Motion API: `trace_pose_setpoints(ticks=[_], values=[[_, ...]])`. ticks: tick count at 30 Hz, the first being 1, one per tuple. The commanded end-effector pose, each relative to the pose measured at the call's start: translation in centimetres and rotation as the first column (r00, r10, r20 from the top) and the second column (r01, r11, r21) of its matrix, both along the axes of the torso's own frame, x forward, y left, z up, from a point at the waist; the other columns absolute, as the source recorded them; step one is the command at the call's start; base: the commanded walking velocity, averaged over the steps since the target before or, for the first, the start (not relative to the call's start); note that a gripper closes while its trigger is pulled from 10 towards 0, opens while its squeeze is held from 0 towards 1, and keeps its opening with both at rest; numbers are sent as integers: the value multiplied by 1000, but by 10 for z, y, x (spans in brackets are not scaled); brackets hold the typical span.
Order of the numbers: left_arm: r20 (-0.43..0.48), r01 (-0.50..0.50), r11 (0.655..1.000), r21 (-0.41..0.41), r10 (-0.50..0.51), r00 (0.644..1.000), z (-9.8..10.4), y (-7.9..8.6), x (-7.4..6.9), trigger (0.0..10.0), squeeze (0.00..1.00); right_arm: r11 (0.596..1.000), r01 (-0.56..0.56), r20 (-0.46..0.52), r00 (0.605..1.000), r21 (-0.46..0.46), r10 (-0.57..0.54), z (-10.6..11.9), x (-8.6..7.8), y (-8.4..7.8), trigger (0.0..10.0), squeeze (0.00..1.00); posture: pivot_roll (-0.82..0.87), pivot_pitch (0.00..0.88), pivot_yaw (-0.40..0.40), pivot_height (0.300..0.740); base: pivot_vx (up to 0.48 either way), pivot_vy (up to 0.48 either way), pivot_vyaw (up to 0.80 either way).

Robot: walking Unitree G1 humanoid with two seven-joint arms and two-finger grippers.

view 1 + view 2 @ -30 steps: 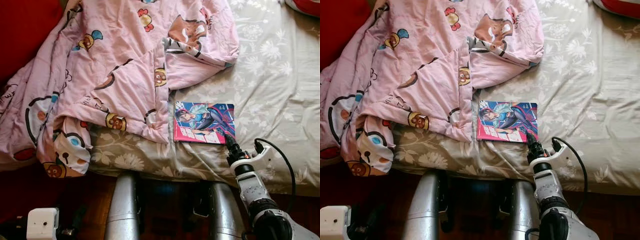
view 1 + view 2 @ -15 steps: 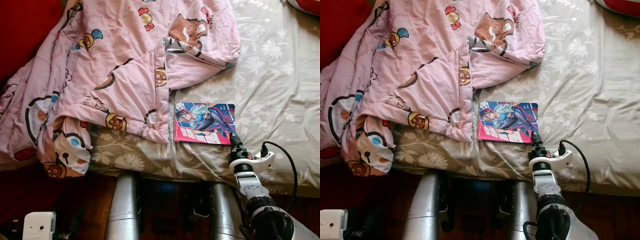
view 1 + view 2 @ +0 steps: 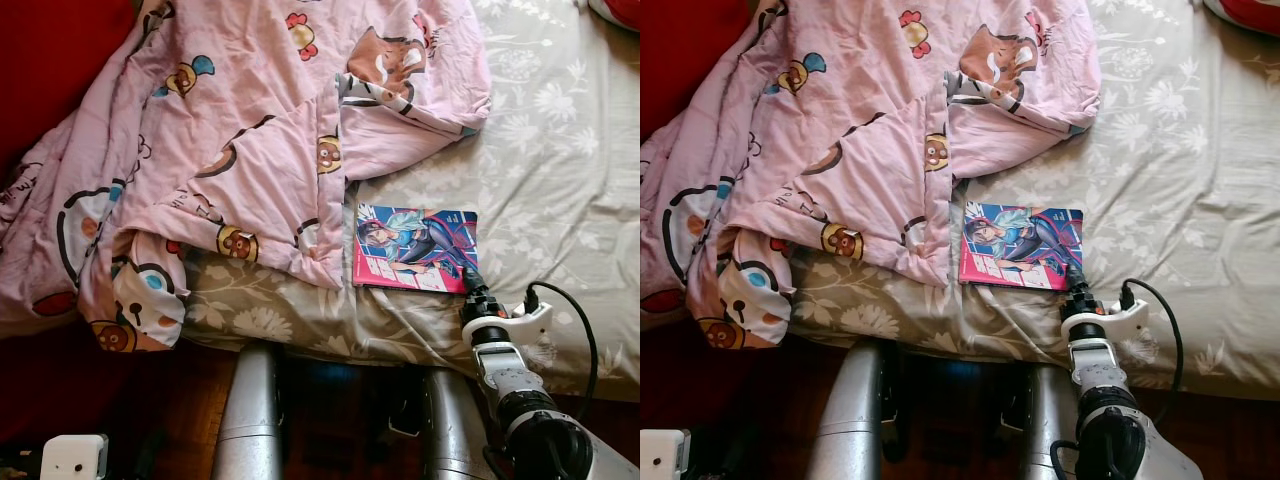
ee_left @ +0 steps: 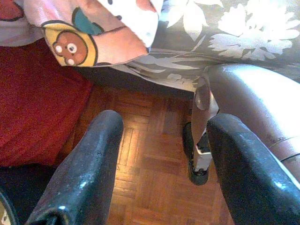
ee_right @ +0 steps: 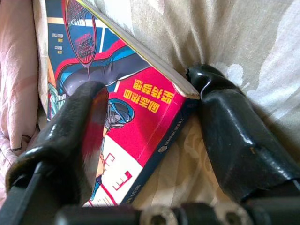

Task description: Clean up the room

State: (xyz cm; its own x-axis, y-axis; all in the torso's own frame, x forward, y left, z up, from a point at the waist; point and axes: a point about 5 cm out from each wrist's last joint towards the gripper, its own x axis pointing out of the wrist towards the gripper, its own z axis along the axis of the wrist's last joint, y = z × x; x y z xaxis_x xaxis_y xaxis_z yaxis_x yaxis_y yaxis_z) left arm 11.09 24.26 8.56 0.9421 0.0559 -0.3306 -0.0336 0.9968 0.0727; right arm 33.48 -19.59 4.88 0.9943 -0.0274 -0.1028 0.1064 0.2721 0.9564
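Observation:
The comic book's thin cover and page edges are loose beyond the spine corner (image 5: 188, 97), so I expect the pages (image 5: 140, 50) to bend sideways as I carry it.
A comic book (image 3: 415, 248) with a pink and blue cover lies flat on the grey floral bed sheet (image 3: 560, 150), just right of a crumpled pink cartoon blanket (image 3: 250, 130). My right gripper (image 3: 470, 283) is at the book's near right corner. In the right wrist view its jaws stand open around that corner of the book (image 5: 126, 117): one finger (image 5: 79, 122) rests on the cover and the other (image 5: 229, 136) presses into the sheet beside the edge. My left gripper (image 4: 166, 126) hangs open and low over the wooden floor (image 4: 154, 178).
The blanket hangs over the bed's near edge at the left. A red cushion (image 3: 50, 60) lies at the far left and a red pillow (image 3: 615, 10) at the far right corner. My silver legs (image 3: 250, 420) stand against the bed.
My right gripper has slid a little to the right, onto the book's near corner, and its wrist has turned. The camera has shifted slightly. The book and blanket have not moved.

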Motion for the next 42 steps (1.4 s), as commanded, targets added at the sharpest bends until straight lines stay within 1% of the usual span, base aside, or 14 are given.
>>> trace_pose_setpoints(ticks=[1, 2, 8, 11, 17, 19, 20, 21, 23, 26, 30, 34, 39, 42], values=[[-58, -28, 1000, 10, 28, 998, -5, 6, -11, 10000, 0, 997, -67, -59, 996, 49, 69, -12, -5, 21, 1922, 0, 367, 540, 112, 596, 0, 0, 0], [-58, -27, 1000, 11, 27, 998, -4, 6, -11, 10000, 0, 996, -68, -58, 996, 51, 71, -12, -5, 21, 0, 0, 367, 540, 112, 596, 0, 0, 0], [-63, -14, 1000, 18, 15, 998, -7, 6, -11, 10000, 0, 996, -71, -66, 995, 49, 74, -16, -9, 20, 0, 0, 361, 526, 108, 596, 0, 0, 0], [-60, -12, 1000, 19, 13, 998, -8, 6, -8, 10000, 0, 997, -59, -76, 995, 45, 62, -19, -12, 16, 0, 0, 355, 515, 105, 596, 0, 0, 0], [-54, -13, 1000, 18, 14, 998, -11, 6, -3, 10000, 0, 997, -50, -82, 995, 50, 54, -24, -16, 16, 0, 0, 350, 506, 96, 596, 0, 0, 0], [-52, -22, 1000, 13, 23, 998, -13, 6, -1, 10000, 0, 997, -42, -86, 995, 62, 47, -25, -17, 17, 0, 0, 345, 500, 93, 596, 0, 0, 0], [-40, -55, 998, -20, 54, 998, -14, 7, 1, 10000, 0, 997, -46, -86, 995, 68, 52, -28, -20, 20, 0, 0, 337, 493, 87, 596, 0, 0, 0], [-40, -55, 998, -20, 54, 998, -14, 7, 1, 10000, 0, 997, -46, -86, 995, 68, 52, -28, -20, 20, 0, 0, 337, 493, 87, 596, 0, 0, 0], [-39, -55, 998, -19, 54, 998, -20, 6, 7, 10000, 0, 996, -48, -103, 993, 76, 56, -33, -24, 26, 0, 0, 324, 470, 79, 596, 0, 0, 0], [-34, -51, 998, -23, 50, 998, -25, 5, 13, 10000, 0, 995, -33, -108, 993, 98, 43, -37, -27, 29, 0, 0, 311, 440, 62, 596, 0, 0, 0], [-39, -62, 998, -27, 61, 997, -35, 8, 23, 10000, 0, 996, -44, -123, 991, 73, 52, -44, -34, 32, 0, 0, 292, 394, 54, 596, 0, 0, 0], [-44, -74, 997, -31, 73, 996, -47, 11, 35, 10000, 0, 993, 26, -118, 993, 111, -12, -54, -47, 27, 0, 0, 268, 349, 41, 596, 0, 0, 0], [-39, -72, 997, -32, 70, 997, -54, 12, 50, 10000, 0, 994, 28, -102, 995, 108, -17, -59, -55, 25, 0, 0, 244, 306, 23, 596, 0, 0, 0], [-39, -72, 997, -32, 70, 997, -54, 12, 50, 10000, 0, 994, 28, -102, 995, 108, -17, -59, -55, 25, 0, 0, 244, 306, 23, 596, 0, 0, 0]])
